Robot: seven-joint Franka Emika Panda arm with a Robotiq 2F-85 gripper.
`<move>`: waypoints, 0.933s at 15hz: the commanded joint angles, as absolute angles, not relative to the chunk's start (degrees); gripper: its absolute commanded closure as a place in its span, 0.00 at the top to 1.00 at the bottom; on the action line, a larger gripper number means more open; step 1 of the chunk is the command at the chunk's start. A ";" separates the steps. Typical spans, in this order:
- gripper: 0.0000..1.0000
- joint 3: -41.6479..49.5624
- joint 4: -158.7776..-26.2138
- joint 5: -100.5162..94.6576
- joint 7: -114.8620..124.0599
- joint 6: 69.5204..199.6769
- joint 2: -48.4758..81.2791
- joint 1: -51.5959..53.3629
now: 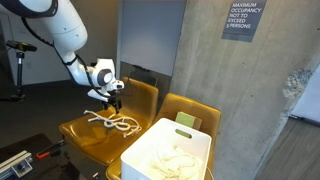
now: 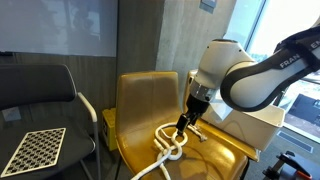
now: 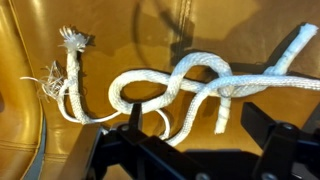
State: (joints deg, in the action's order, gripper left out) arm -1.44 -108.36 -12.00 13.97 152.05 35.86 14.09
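Observation:
My open fingers have their gap lined up with the white rope's slanting strand (image 3: 173,87). My gripper keeps going down until the fingers are on both sides of that strand (image 2: 179,140).
A thick white rope (image 3: 180,85) lies loosely knotted on the seat of a yellow chair (image 3: 120,40), one frayed end (image 3: 72,40) pointing to the upper left in the wrist view. My gripper (image 3: 196,114) hovers just above the knot, open, with nothing between its fingers (image 3: 133,118). A loop and two loose strands lie below the gap. Both exterior views show the gripper (image 1: 113,103) (image 2: 182,127) pointing down over the rope (image 1: 112,122) (image 2: 172,148), close to it but apart from it.
A white bin (image 1: 165,155) holding more white rope stands on a second yellow chair (image 1: 190,110). A black chair (image 2: 40,90) with a checkerboard (image 2: 35,150) on it stands beside the yellow chair (image 2: 150,100). A concrete wall rises behind.

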 commanded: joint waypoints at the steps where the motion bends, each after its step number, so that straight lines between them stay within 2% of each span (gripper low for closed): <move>1: 1.00 0.61 -103.28 -11.57 14.55 152.87 41.36 15.62; 6: 0.98 1.14 -99.22 -10.97 14.18 152.19 45.88 15.85; 14: 1.00 1.74 -93.37 -10.84 13.81 151.68 51.54 15.92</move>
State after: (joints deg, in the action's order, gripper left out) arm 0.36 -96.65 -11.86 14.05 152.06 49.02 14.82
